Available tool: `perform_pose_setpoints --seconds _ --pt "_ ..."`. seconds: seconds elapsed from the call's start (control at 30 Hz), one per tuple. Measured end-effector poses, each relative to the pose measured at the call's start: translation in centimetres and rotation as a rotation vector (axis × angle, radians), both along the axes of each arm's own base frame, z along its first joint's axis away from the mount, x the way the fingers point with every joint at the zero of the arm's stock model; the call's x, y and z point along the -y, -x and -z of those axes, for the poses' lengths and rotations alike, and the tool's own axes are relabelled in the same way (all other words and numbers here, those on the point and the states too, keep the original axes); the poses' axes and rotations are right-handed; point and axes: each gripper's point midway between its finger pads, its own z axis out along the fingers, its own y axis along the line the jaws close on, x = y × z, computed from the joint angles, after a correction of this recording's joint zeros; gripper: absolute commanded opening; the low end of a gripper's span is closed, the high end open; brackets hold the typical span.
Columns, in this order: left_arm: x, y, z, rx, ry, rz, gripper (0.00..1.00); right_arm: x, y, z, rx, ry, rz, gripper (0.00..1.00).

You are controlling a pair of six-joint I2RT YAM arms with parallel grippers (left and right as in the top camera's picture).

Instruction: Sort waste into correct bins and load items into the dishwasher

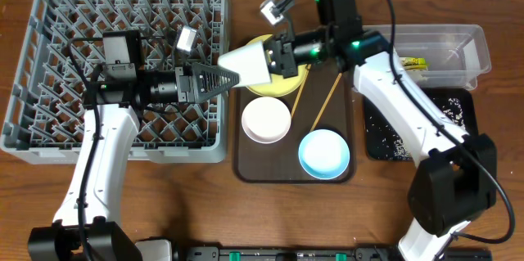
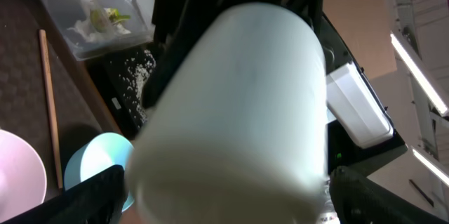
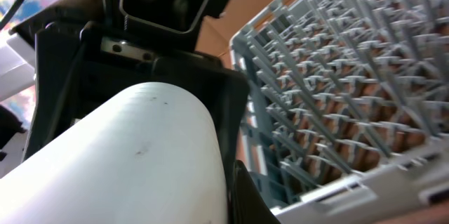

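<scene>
My left gripper should take over the small white cup (image 1: 249,65), since my right gripper holds it short of the dishwasher rack, and lower it into the rack (image 1: 196,119).
The small white cup (image 1: 248,65) hangs on its side above the yellow plate (image 1: 282,89), between the two arms. My right gripper (image 1: 277,58) is shut on its right end; in the right wrist view the cup (image 3: 133,161) fills the frame beside one dark finger (image 3: 247,196). My left gripper (image 1: 236,76) is open, and its fingers (image 2: 91,196) stand on either side of the cup's (image 2: 238,97) near end. The grey dishwasher rack (image 1: 49,15) lies at the left. The pale pink bowl (image 1: 266,119), pale blue bowl (image 1: 324,153) and chopsticks (image 1: 326,103) rest on the brown tray (image 1: 246,167).
At the right stands the clear tub (image 1: 479,48), with the green-and-yellow wrapper (image 1: 413,62) inside. Below it is the black tray (image 1: 377,142), strewn with rice grains (image 1: 446,110). The rack's upright pegs (image 3: 337,90) are just behind the left arm.
</scene>
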Motion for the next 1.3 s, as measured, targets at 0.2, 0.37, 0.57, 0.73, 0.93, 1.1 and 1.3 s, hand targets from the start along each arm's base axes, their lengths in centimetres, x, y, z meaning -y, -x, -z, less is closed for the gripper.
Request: perform_pose_setpoints --seconds 0.2,0.37,0.57,0.73,0.93,1.1,1.3 --pt "0.0 0.0 0.0 -0.002 -0.002 -0.001 0.90 -1.4 0.8 1.6 -0.057 0.013 -0.041 0.01" --pt "0.0 -0.1 0.2 -0.011 -0.006 -0.006 0.71 -1.4 1.1 1.5 -0.069 0.002 -0.058 0.01" --pt "0.0 0.0 0.1 -0.005 -0.001 -0.001 0.58 -1.2 1.3 1.1 -0.082 -0.015 -0.077 0.02" --pt "0.0 -0.1 0.2 -0.004 -0.005 -0.003 0.53 -1.2 1.3 1.3 -0.093 -0.005 -0.069 0.26" --pt "0.0 -0.2 0.2 0.001 -0.009 -0.006 0.52 -1.3 1.0 1.4 -0.080 0.003 -0.056 0.42" --pt "0.0 -0.4 0.1 0.035 -0.012 -0.007 0.48 -1.1 0.8 1.5 -0.080 0.005 -0.047 0.64" --pt "0.0 -0.5 0.0 0.043 -0.014 -0.008 0.47 0.8 -1.1 1.4 -0.088 0.001 0.009 0.73"
